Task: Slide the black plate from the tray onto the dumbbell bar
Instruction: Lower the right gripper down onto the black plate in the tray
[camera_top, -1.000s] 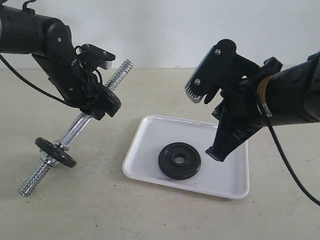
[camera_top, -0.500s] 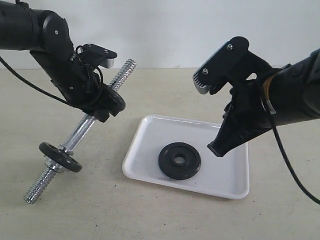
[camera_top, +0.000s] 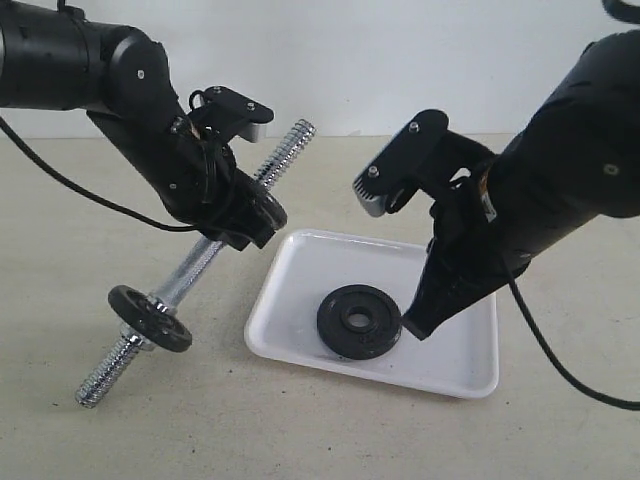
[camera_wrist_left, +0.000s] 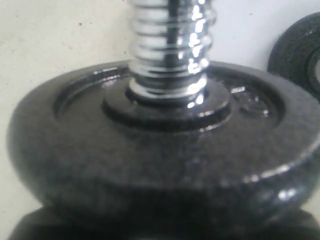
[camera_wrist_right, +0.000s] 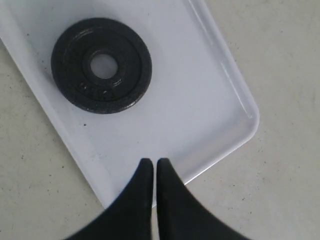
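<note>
Next, my right gripper swings over the plate's hole (camera_top: 359, 320) and opens astride the plate's rim, because it is closed over the tray's empty bottom (camera_top: 424, 361) next to the black plate.
The black plate (camera_top: 359, 322) (camera_wrist_right: 101, 65) lies flat in the white tray (camera_top: 460, 365) (camera_wrist_right: 200, 100), left of its middle. My left gripper (camera_top: 245, 215) is shut on the dumbbell bar (camera_top: 200, 265), which it holds tilted in the air left of the tray, with the threaded end (camera_top: 285, 145) (camera_wrist_left: 170, 50) pointing up and back. A black disc (camera_wrist_left: 150, 150) on the bar sits right at the gripper and hides its jaws in the left wrist view. My right gripper (camera_top: 415, 328) (camera_wrist_right: 152, 162) is shut and empty, its tips just right of the plate, high over the tray.
A second small black disc with a chrome nut (camera_top: 150, 318) sits near the bar's lower threaded end (camera_top: 105, 378), which hangs close to the beige tabletop (camera_top: 150, 430). A white wall stands behind the table.
The left arm has carried the bar to the right, closer to the tray. The right gripper has come down a little, still to the right of the plate.
</note>
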